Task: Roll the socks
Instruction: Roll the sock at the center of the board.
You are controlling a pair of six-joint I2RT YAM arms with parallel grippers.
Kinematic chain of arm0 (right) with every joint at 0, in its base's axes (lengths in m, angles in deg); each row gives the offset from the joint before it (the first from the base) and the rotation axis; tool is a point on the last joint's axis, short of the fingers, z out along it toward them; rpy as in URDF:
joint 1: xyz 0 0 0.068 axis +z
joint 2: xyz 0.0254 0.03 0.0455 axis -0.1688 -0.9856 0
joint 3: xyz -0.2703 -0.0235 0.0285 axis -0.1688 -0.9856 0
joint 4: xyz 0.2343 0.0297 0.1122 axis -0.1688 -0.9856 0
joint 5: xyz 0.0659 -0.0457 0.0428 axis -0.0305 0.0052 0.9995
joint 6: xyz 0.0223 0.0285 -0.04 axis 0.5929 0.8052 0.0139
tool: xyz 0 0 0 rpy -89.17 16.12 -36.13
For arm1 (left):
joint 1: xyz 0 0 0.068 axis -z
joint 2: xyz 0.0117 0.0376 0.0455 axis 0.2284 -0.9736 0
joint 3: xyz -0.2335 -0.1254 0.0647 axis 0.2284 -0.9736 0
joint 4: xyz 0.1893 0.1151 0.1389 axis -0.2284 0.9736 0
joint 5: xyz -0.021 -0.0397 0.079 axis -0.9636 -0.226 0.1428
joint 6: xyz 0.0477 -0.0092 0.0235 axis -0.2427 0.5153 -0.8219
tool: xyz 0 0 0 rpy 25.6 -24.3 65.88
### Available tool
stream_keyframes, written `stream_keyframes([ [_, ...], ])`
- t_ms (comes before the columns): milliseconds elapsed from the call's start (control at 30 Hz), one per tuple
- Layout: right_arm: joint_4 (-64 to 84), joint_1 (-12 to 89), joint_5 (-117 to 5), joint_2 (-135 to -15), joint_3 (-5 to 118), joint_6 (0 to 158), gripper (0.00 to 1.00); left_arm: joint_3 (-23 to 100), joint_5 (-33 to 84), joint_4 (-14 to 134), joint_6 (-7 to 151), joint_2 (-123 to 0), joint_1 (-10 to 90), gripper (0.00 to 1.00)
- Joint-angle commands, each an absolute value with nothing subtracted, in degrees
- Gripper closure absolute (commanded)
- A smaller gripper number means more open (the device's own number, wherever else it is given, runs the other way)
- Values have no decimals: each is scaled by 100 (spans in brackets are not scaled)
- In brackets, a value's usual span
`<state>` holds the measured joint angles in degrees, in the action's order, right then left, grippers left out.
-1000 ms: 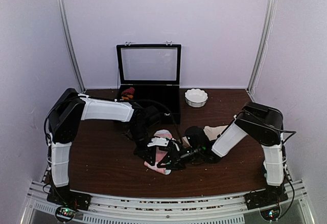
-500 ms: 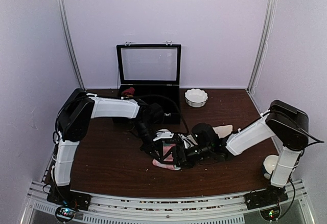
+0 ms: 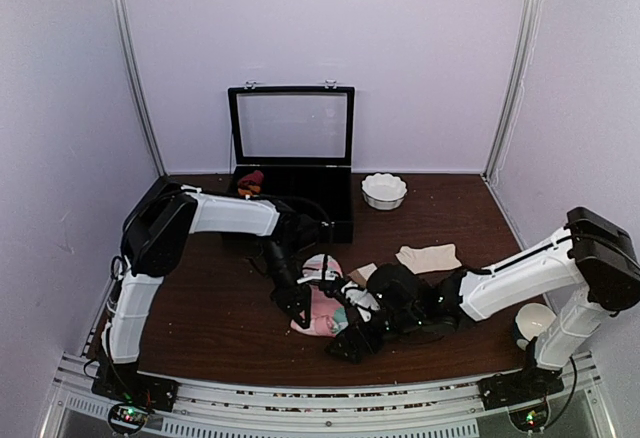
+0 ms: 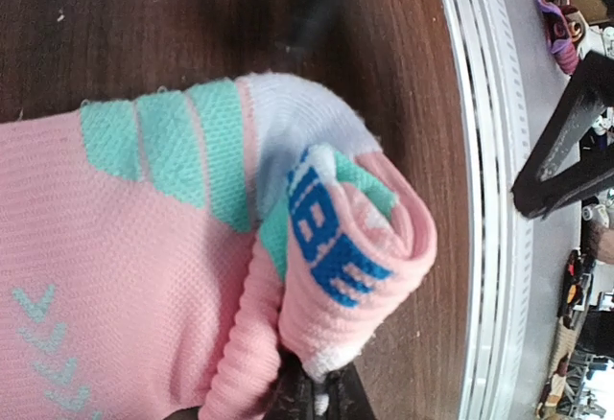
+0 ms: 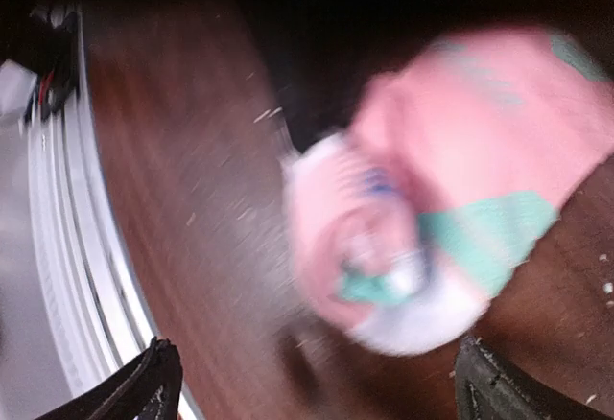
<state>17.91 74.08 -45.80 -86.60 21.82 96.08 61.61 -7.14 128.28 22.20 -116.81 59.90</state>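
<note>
I should take the roll's edge point(image 4: 328, 341) with my right gripper beside my left gripper before my left gripper opens, because the roll sits slanted point(image 4: 350, 238) on the long pink sock.
The long pink sock point(image 3: 318, 308) lies near the table's middle front, its near end rolled up. In the left wrist view that roll point(image 4: 357, 238) shows pink with mint, white and blue. My left gripper point(image 4: 321, 399) is shut on the roll's edge, and stands at the sock's left side point(image 3: 298, 308). My right gripper point(image 3: 352, 342) hangs just right of the roll, open, nothing between its fingers point(image 5: 153, 382). Its blurred wrist view looks at the roll point(image 5: 384, 247) from the end. The cream sock point(image 3: 428, 257) lies flat farther right.
A black box point(image 3: 291, 193) with its lid up stands at the back, a dark red and orange bundle point(image 3: 250, 180) at its left. A white bowl point(image 3: 384, 190) sits beside it. A white cup point(image 3: 531, 320) stands by the right arm's base. The metal rail point(image 4: 489, 247) runs close by.
My right gripper has opened, let go of the pink sock and drawn back toward the front edge. The left gripper stays shut on the roll and has shifted slightly.
</note>
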Motion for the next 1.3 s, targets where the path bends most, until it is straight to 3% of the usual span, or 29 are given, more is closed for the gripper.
stream_keyframes([
  [0,1038,8208,-6156,-8151,2003,7970,0,6088,335,13070,2387,-12234,5922,100],
  [200,468,8847,-10064,-7195,1509,8334,0,6138,421,13163,2353,-12145,5909,100],
  [267,641,8870,-10609,-6734,1224,8608,0,6176,427,13182,2396,-12132,5911,100],
  [367,1784,8794,-10047,-5958,593,8201,0,6299,436,13268,2440,-12117,5908,100],
  [533,3037,9110,-8629,-6059,199,5993,14,6564,447,13398,2510,-12237,5910,100],
  [900,2931,9066,-7038,-8413,2125,3631,32,7134,424,13726,2583,-12718,5908,100],
  [1267,2378,8381,-6237,-9529,3159,3188,44,7260,409,13825,2515,-12774,5909,100],
])
